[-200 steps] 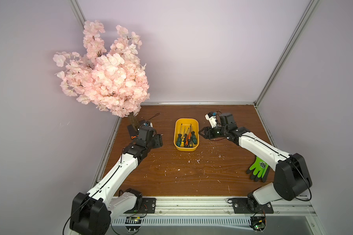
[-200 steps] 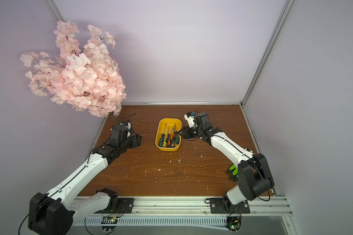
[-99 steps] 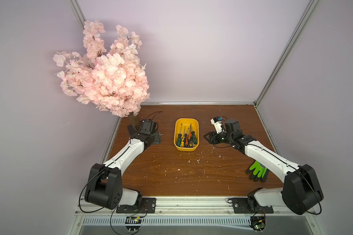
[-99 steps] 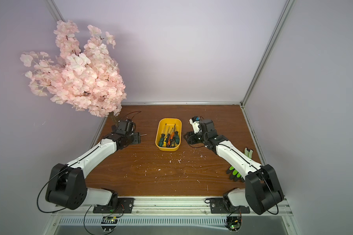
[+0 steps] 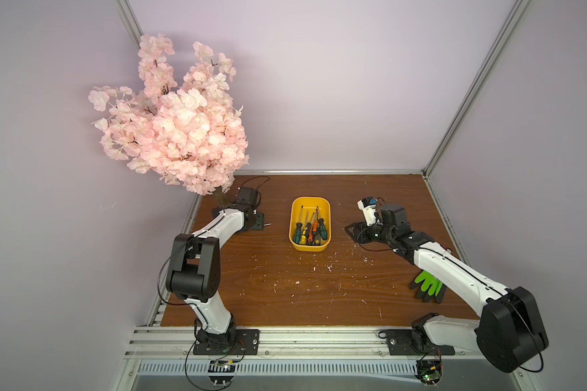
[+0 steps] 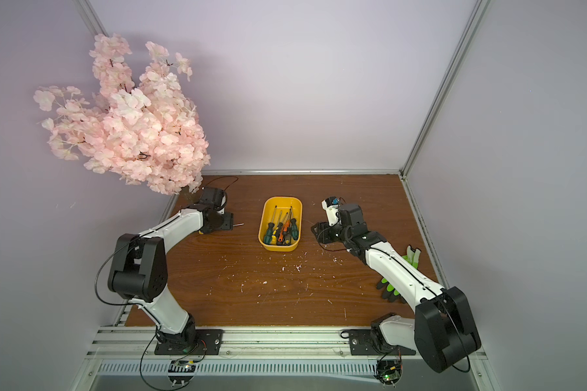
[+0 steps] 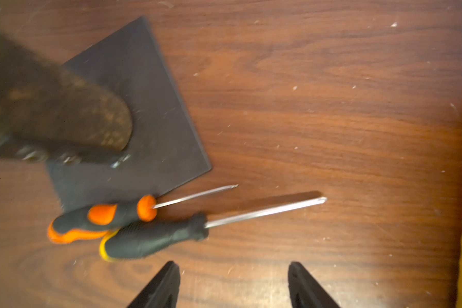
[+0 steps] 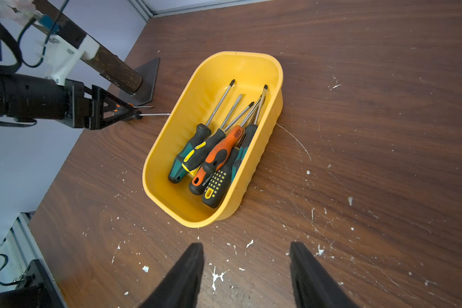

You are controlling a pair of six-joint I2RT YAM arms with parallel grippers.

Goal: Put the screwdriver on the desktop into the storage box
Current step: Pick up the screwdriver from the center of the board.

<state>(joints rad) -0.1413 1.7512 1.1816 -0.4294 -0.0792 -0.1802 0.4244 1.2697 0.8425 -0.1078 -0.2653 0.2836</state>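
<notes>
My left gripper is crosswise to the black screwdriver [image 7: 202,226], which lies next to the base plate. Next, I drag the screwdriver and turn it clear before I grip its handle [image 7: 151,240].
Two screwdrivers lie side by side on the desktop [image 7: 304,106] by the tree's base plate: an orange-and-black screwdriver [image 7: 102,221] and a black one with a yellow end [image 7: 150,237]. My left gripper [image 7: 231,266] hovers just short of their handles, open and holding nothing; in both top views it sits low beside the plate [image 5: 258,221] [image 6: 227,225]. The yellow storage box [image 5: 308,246] [image 6: 278,246] [image 8: 264,149] holds several screwdrivers. My right gripper [image 8: 247,252] [image 5: 353,232] is open over bare wood right of the box.
A pink blossom tree [image 5: 177,135] stands at the back left, its trunk [image 7: 64,112] on a black base plate [image 7: 144,93]. A green-and-black glove [image 5: 427,287] lies under the right arm. White flecks dot the board. Aluminium rails frame it.
The left arm's elbow has swung inward and toward the back while its gripper stayed by the tree plate, narrowing a little. The right gripper has drawn back from the box toward the front.
</notes>
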